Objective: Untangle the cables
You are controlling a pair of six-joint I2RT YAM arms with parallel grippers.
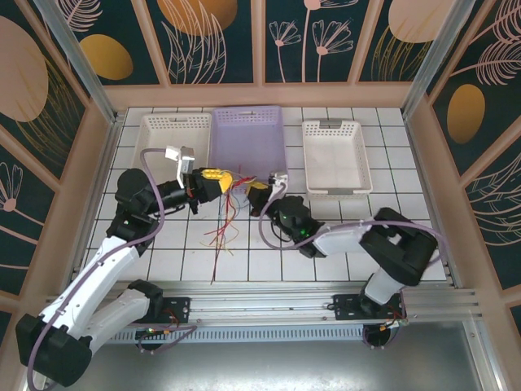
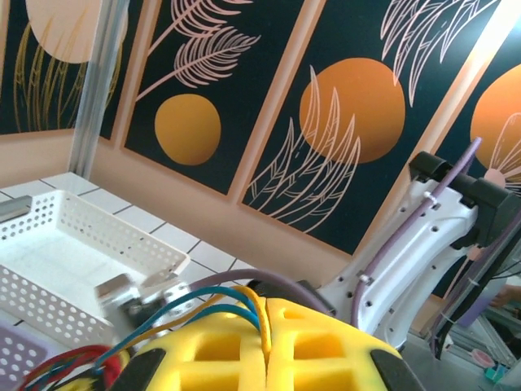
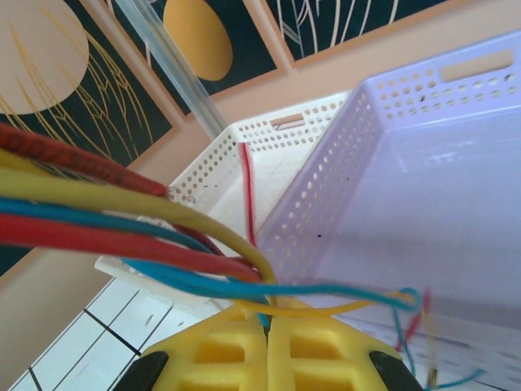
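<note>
The slack cable heap [image 1: 234, 192] is pinched by both my grippers. My right gripper should keep pulling away over the open tiles [image 1: 320, 209] until the heap is stretched out, and then let go.
The cables [image 1: 225, 213] are thin red, yellow and blue wires. They hang in a bunch between my two grippers, and loose ends trail down over the tiles toward the near edge. My left gripper [image 1: 218, 181] is shut, with blue and yellow cables [image 2: 244, 305] pinched in the seam of its yellow pads [image 2: 220, 346]. My right gripper [image 1: 257, 189] sits just right of the bunch and is shut too. A blue cable [image 3: 203, 285] runs into the seam between its pads [image 3: 317, 350]. Red and yellow cables [image 3: 98, 232] cross close over that gripper [image 3: 267, 322].
Three baskets stand along the back: a white one [image 1: 175, 130] on the left, a purple one [image 1: 248, 134] in the middle, and a white one [image 1: 334, 155] on the right. The right arm [image 2: 423, 244] stands close in front of the left gripper [image 2: 271, 316].
</note>
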